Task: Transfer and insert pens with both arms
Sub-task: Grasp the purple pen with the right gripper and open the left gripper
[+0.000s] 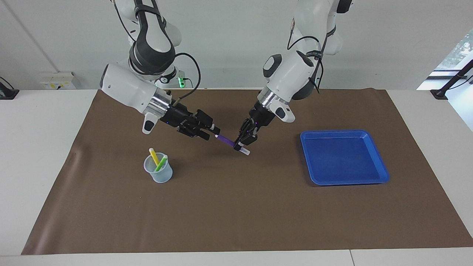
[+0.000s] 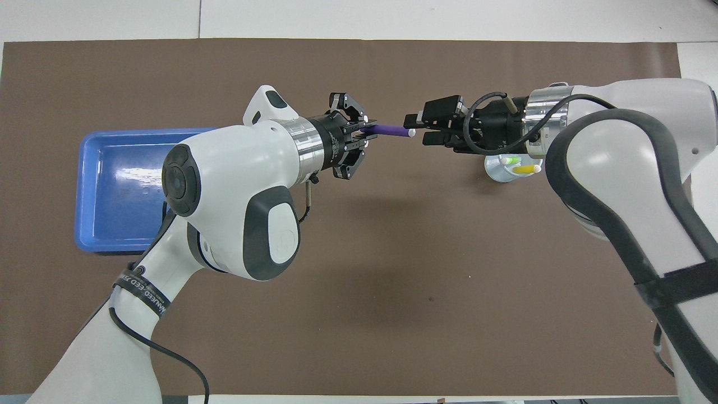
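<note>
I expect the purple pen (image 2: 394, 131) to tip against the clear cup's rim too when I put it in, because the yellow pen (image 2: 527, 169) leans out over that rim.
My left gripper (image 1: 242, 146) is shut on the purple pen (image 1: 226, 140) and holds it tilted above the brown mat, between the cup and the tray. In the overhead view the left gripper (image 2: 364, 133) grips one end of the purple pen (image 2: 387, 129), and the pen's whitish tip points at my right gripper (image 2: 412, 129). The right gripper (image 1: 214, 132) is open, with its fingers on either side of that tip. The yellow pen (image 1: 153, 156) and the green pen (image 1: 161, 163) stand in a light blue cup (image 1: 159, 177).
An empty blue tray (image 1: 343, 132) lies on the brown mat (image 1: 236, 214) toward the left arm's end. The cup (image 2: 496, 171) stands toward the right arm's end, partly under the right wrist in the overhead view.
</note>
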Robot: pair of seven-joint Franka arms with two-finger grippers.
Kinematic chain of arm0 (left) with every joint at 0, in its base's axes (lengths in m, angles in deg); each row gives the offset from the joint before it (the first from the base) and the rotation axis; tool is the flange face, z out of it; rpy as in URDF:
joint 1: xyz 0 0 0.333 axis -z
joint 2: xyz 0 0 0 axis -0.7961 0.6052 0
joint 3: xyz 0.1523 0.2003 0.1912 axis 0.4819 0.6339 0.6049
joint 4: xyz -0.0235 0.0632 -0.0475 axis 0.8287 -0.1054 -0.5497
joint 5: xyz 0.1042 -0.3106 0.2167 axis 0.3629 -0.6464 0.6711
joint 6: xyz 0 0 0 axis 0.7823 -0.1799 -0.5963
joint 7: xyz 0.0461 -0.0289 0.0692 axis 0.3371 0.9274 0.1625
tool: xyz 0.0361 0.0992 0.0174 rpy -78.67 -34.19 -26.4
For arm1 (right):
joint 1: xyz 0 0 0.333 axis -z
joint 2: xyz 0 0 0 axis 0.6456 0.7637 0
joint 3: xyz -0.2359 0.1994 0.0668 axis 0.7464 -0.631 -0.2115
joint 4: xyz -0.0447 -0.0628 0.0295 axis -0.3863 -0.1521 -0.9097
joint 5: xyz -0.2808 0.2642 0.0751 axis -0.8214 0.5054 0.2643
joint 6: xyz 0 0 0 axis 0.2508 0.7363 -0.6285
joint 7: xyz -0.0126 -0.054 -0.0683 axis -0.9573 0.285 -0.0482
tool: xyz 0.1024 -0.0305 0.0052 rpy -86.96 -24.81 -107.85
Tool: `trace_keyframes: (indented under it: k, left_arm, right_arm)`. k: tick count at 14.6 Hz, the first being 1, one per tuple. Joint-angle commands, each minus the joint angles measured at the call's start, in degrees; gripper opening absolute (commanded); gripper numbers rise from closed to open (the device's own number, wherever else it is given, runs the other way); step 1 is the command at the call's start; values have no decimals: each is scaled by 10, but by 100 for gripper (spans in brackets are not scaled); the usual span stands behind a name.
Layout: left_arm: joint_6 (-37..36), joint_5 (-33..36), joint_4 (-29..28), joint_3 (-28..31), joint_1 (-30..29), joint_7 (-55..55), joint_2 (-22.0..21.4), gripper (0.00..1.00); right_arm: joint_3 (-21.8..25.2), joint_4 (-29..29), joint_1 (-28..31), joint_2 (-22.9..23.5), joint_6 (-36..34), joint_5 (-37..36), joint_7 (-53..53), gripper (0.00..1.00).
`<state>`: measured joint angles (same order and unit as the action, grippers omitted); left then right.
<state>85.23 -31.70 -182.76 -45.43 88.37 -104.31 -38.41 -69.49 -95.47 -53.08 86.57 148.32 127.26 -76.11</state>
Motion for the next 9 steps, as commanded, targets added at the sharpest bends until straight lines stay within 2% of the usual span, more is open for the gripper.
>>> trace_keyframes:
  k: [1, 9]
  left_arm:
    - [11, -10, 13, 8, 16, -11, 10, 0]
    - [11, -10, 12, 8, 16, -10, 9, 0]
  right_arm:
    - [-2, -15, -14, -8, 33, 15, 5, 62]
    - [-2, -16, -15, -8, 32, 15, 6, 57]
